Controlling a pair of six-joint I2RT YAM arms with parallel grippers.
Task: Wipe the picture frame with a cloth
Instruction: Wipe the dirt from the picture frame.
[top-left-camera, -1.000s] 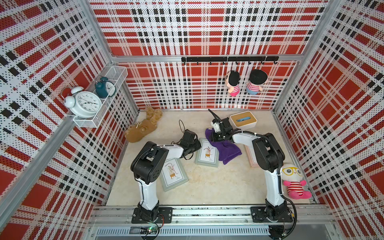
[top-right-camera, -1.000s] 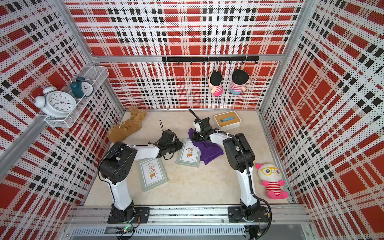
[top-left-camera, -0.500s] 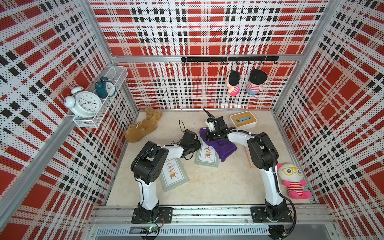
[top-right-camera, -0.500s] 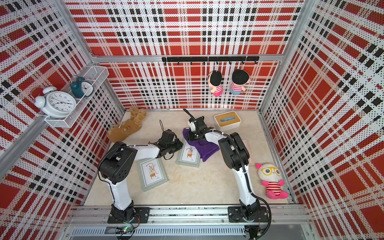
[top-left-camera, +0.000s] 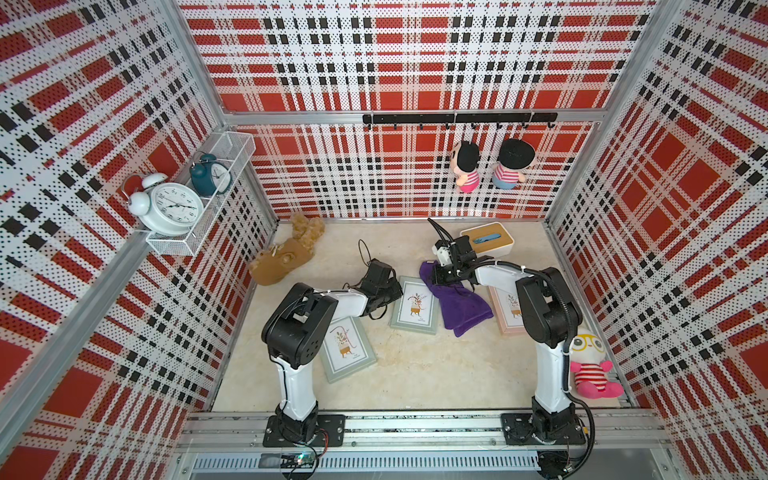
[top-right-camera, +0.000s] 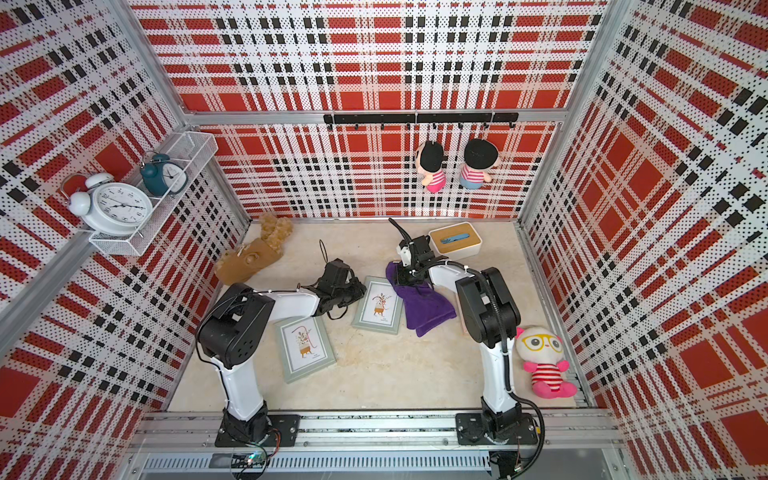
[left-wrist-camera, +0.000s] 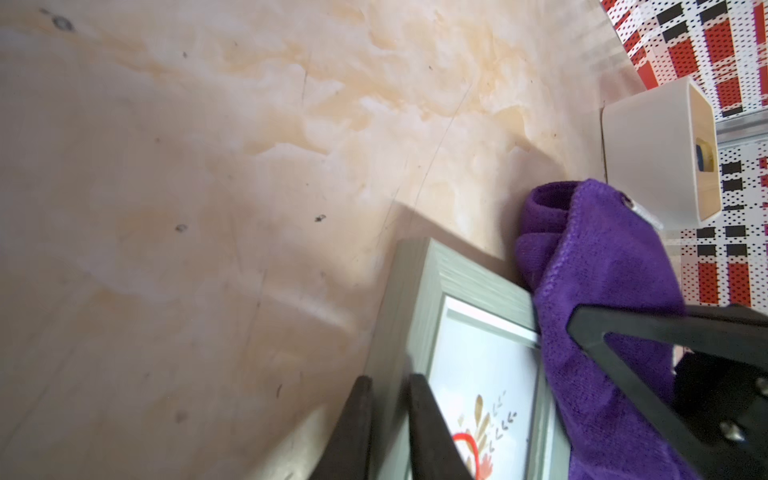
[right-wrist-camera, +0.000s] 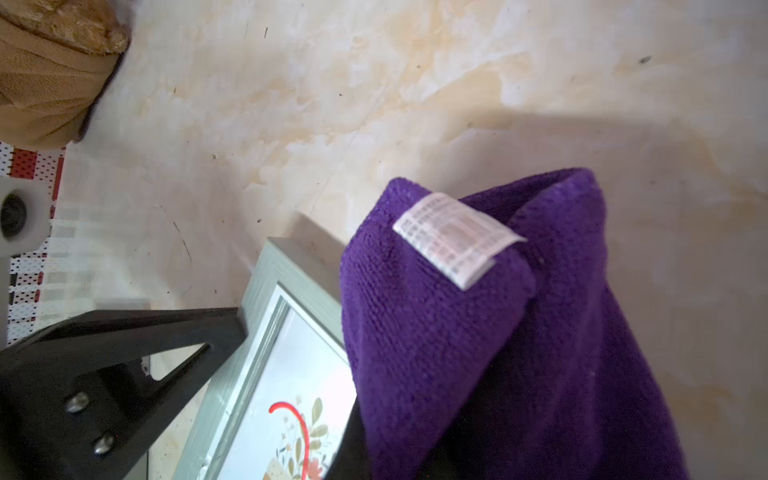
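The purple cloth is hanging past the frame's far corner (top-left-camera: 425, 272), next to the red line (top-left-camera: 421, 300). My right gripper should pull back and sweep the cloth across the red line.
A grey-green picture frame (top-left-camera: 415, 306) (top-right-camera: 378, 306) lies flat mid-table. My left gripper (top-left-camera: 395, 291) (top-right-camera: 360, 291) (left-wrist-camera: 388, 380) is shut on that frame's left rail (left-wrist-camera: 409, 299). The purple cloth (top-left-camera: 461, 309) (top-right-camera: 424, 306) (left-wrist-camera: 602, 270) (right-wrist-camera: 478, 332) drapes over the frame's right edge and onto the table. My right gripper (top-left-camera: 442, 277) (top-right-camera: 405, 277) is shut on the cloth's far end, with its fingertips buried in the fabric. The cloth's white tag (right-wrist-camera: 455, 237) faces the right wrist camera.
A second grey frame (top-left-camera: 349, 347) lies under the left arm. A pink frame (top-left-camera: 509, 309) sits under the right arm. A brown plush (top-left-camera: 286, 257) lies back left and a white tissue box (top-left-camera: 488, 245) back right. A pink plush toy (top-left-camera: 590, 368) leans by the right wall.
The right gripper dragged the cloth left over the frame, then back to the right. The left gripper has stayed clamped on the frame.
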